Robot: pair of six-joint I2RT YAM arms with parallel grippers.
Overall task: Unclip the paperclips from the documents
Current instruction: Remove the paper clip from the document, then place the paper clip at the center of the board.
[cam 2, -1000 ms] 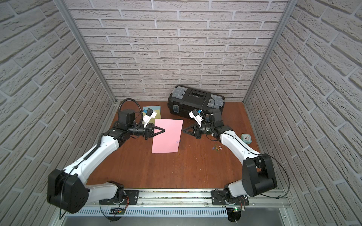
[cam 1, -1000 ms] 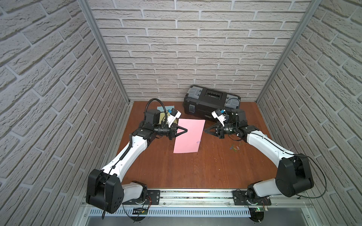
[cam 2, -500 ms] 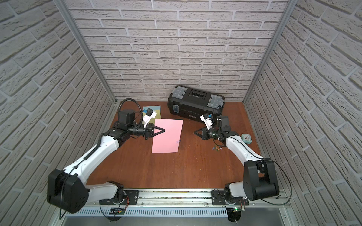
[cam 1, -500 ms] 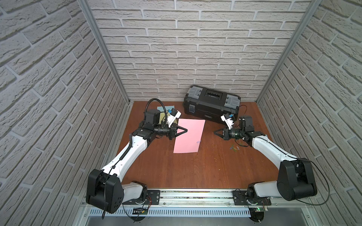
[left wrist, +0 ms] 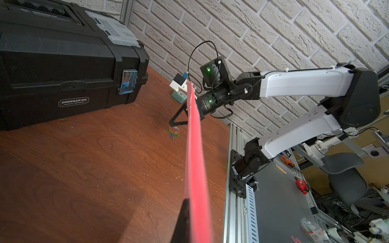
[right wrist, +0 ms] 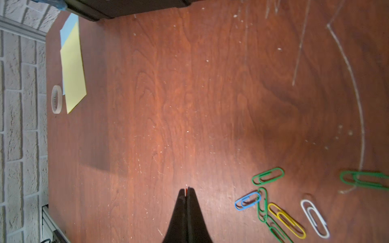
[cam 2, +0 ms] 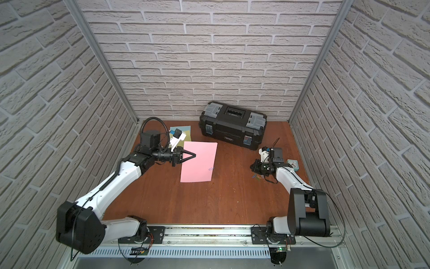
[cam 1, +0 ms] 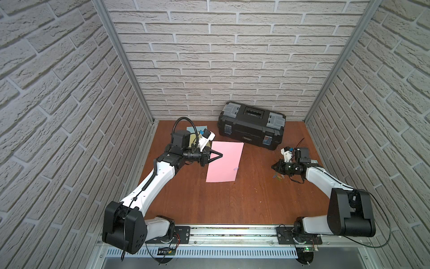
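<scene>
I should keep lowering toward the pile until my fingers reach the blue paperclip (right wrist: 248, 200), as the red paperclip (right wrist: 186, 189) in my right gripper is clear of the pink document.
My left gripper (cam 1: 220, 155) is shut on the left edge of the pink document (cam 1: 224, 163), which shows edge-on in the left wrist view (left wrist: 194, 147). A pale paperclip (cam 1: 236, 168) sits on the sheet's right edge. My right gripper (cam 1: 274, 166) is shut just above the table, beside a pile of loose paperclips (cam 1: 278, 176), green, blue, yellow and white (right wrist: 273, 202). Between its tips (right wrist: 186, 189) shows a thin red sliver, seemingly a paperclip. The yellow document (right wrist: 72, 69) lies on the light blue one (right wrist: 69, 25) at the back left, behind my left arm.
A black toolbox (cam 1: 251, 129) stands against the back wall. A small teal clock (cam 2: 292, 164) sits by the right wall, behind my right wrist. A tape roll (right wrist: 56, 99) lies next to the yellow sheet. The table's front rail (cam 1: 232, 233) runs between the arm bases.
My right gripper has drawn away from the pink sheet's right edge and moved right, down to the pile of loose clips. The left arm and the pink sheet have stayed put.
</scene>
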